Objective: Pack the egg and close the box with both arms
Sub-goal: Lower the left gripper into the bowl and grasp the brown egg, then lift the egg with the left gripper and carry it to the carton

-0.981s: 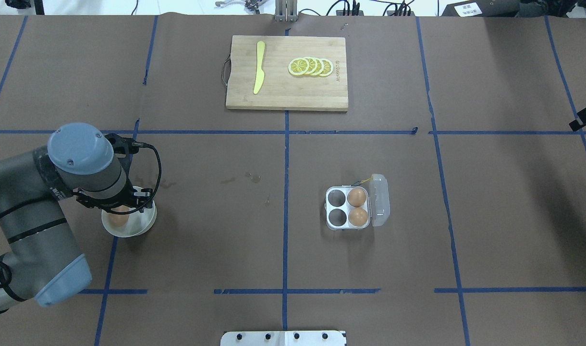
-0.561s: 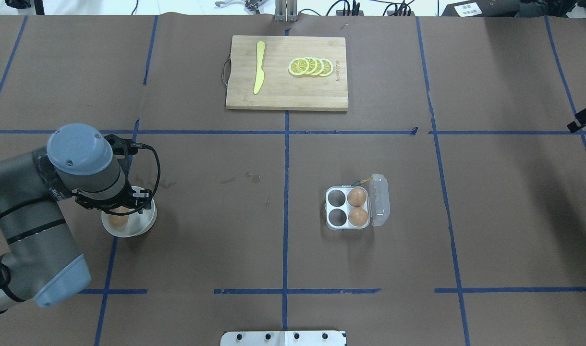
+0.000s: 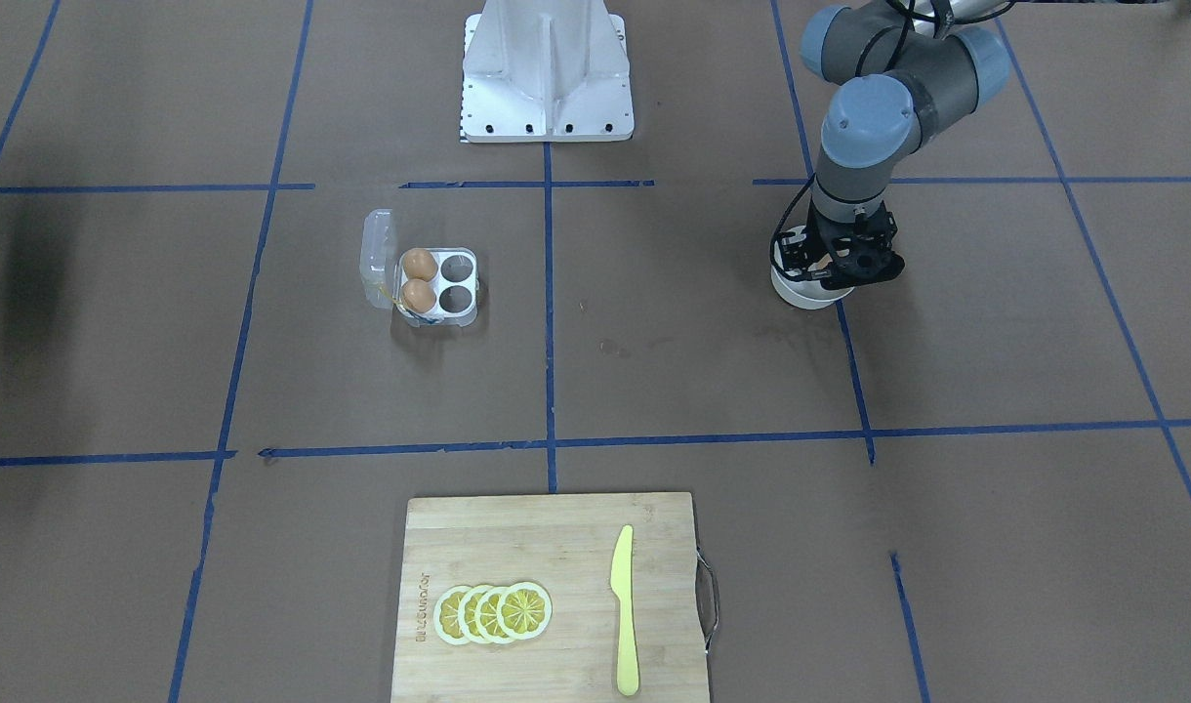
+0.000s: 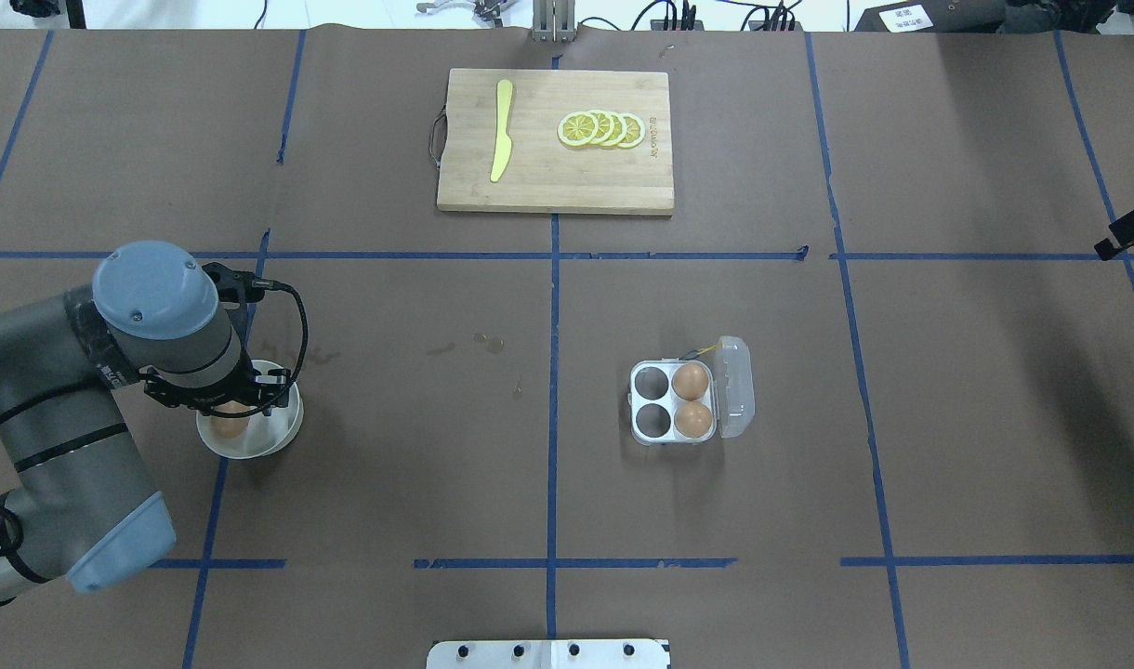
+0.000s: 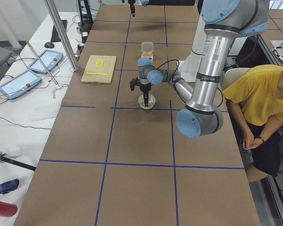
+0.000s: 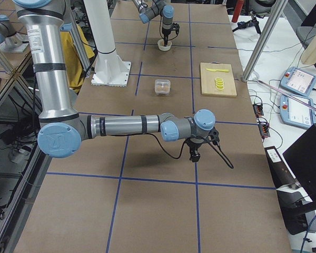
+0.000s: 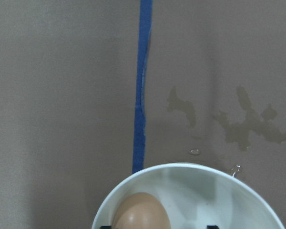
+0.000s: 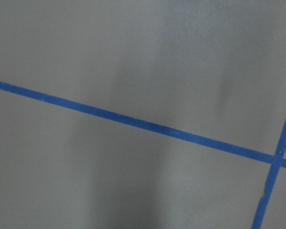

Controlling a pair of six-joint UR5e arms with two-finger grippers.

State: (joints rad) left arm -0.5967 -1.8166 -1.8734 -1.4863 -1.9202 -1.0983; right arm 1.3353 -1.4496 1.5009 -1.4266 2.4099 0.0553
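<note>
The white bowl [image 3: 804,293] should be empty when I lift the egg out, because clear white inside [image 7: 193,198] shows next to the single brown egg.
The clear egg box [image 4: 649,437] lies open right of centre, its lid [image 4: 736,386] folded out to the right. Two brown eggs [image 4: 691,381] [image 4: 693,419] fill its right cups and the two left cups are bare. It also shows in the front view [image 3: 459,310]. A third egg [image 7: 140,212] [image 4: 230,426] lies in a white bowl [image 4: 274,435]. My left gripper [image 7: 156,225] is down in the bowl, open, with a black fingertip on each side of the egg. My right gripper [image 6: 194,153] hangs over bare table far right; I cannot tell whether it is open or shut.
A wooden cutting board [image 4: 539,186] with a yellow knife [image 4: 502,130] and lemon slices [image 4: 601,128] lies at the far centre. The white robot base plate [image 3: 547,98] is at the near edge. A seated person in yellow [image 5: 257,94] is beside the table.
My left wrist has shifted slightly left and down over the bowl. The black tip of my right gripper at the overhead view's right edge has come down a little.
</note>
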